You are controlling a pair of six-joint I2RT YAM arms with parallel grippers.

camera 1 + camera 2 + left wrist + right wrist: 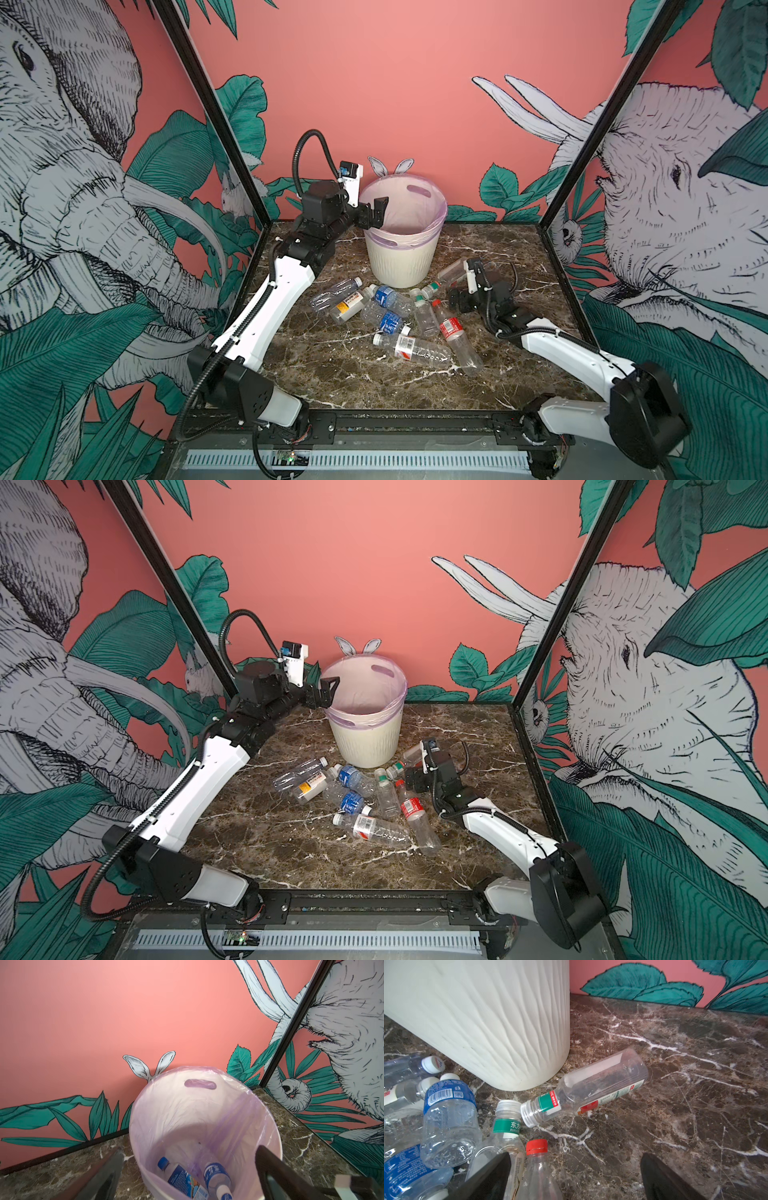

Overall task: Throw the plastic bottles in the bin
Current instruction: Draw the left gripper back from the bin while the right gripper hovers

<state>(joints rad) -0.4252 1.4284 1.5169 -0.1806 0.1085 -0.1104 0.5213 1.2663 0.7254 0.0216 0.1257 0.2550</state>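
Observation:
The robot's right gripper is hovering by the red-capped bottle's neck (439, 308), next to a green-banded bottle, so it should pull back and take hold around the red label (450, 327).
The bin (399, 266) (365, 746), cream, ribbed and lined with a pale lilac bag, stands at the back middle of the table. My left gripper (376, 212) (190, 1151) hangs open and empty over its left rim. Inside lie two blue-labelled plastic bottles (180, 1178) (218, 1176). Several more bottles (386, 307) lie in a heap in front of the bin. My right gripper (457, 299) (576, 1157) is low to the right of the heap, open. A red-capped bottle (536, 1147) lies between its fingers, untouched. A green-banded bottle (591, 1088) lies beyond, beside the bin's base (488, 1022).
The brown marble table (332, 374) is closed in by painted walls and two slanted black posts (216, 124) (582, 166). A black rail (395, 419) runs along the front edge, with both arm bases on it.

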